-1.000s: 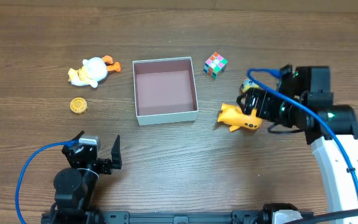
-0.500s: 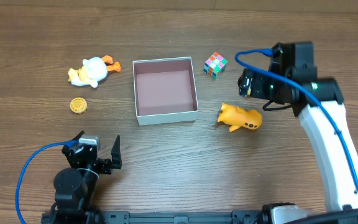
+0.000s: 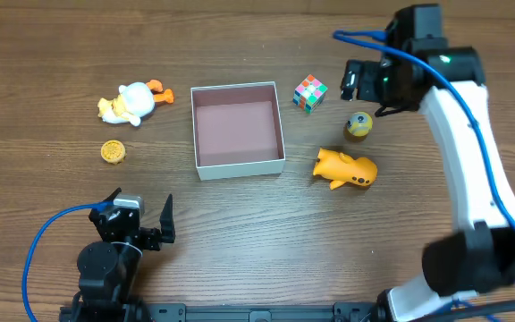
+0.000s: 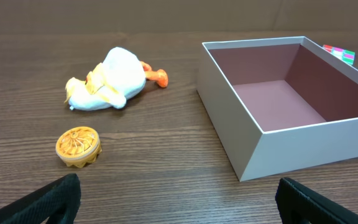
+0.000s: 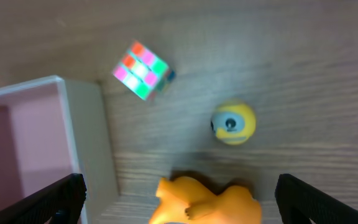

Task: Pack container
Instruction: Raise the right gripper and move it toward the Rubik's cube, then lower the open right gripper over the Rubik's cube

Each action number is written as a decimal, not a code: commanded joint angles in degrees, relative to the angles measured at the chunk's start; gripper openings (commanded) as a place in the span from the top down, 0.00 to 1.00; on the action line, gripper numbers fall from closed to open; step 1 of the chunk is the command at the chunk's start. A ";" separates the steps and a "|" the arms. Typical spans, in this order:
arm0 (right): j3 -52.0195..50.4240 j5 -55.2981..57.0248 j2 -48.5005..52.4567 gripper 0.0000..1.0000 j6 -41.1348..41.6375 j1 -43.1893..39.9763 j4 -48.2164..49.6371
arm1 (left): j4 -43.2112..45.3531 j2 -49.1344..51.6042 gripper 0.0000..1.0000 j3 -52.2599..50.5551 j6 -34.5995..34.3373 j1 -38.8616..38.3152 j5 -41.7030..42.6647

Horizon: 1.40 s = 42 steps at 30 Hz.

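Next, I move my right gripper back over the colourful cube (image 3: 310, 92), which lies cornerwise to its open fingers, and turn to line up with the cube's flat sides (image 5: 156, 83) before closing.
The container (image 3: 238, 166) is a shallow square white-walled box with a pinkish-brown floor, empty, at the table's middle; it also shows in the left wrist view (image 4: 253, 158) and the right wrist view (image 5: 86, 134). An orange animal toy (image 3: 345, 169) lies right of it, also in the right wrist view (image 5: 207, 202). A small yellow ball toy (image 3: 358, 125) and a colourful cube (image 3: 309, 92) lie behind it. A white-and-orange duck (image 3: 130, 101) and a yellow disc (image 3: 113, 152) lie left. My right gripper (image 3: 356, 82) is open, raised above the cube and ball. My left gripper (image 3: 141, 219) is open and empty at the front left.
The wooden table's front edge runs below my left arm. A blue cable loops beside the left arm (image 3: 38, 250), another over the right arm (image 3: 365, 38).
My right arm has risen and swung back away from the orange toy, uncovering the yellow ball. The left arm and the toys have not moved.
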 commanded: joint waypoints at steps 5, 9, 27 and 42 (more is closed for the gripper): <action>1.07 -3.21 6.93 0.00 -1.20 0.33 2.47 | 0.22 -0.50 0.00 -0.26 -0.83 0.35 -0.20; 1.33 -3.74 6.93 0.00 5.07 1.25 8.22 | 0.22 -0.50 0.00 -0.26 -0.81 0.35 -0.20; 1.33 15.26 18.62 0.00 39.52 14.36 19.28 | 0.22 -0.50 0.00 -0.26 -0.81 0.35 -0.20; 1.33 15.28 25.70 0.00 40.57 11.80 23.58 | 0.22 -0.50 0.00 -0.26 -0.81 0.35 -0.20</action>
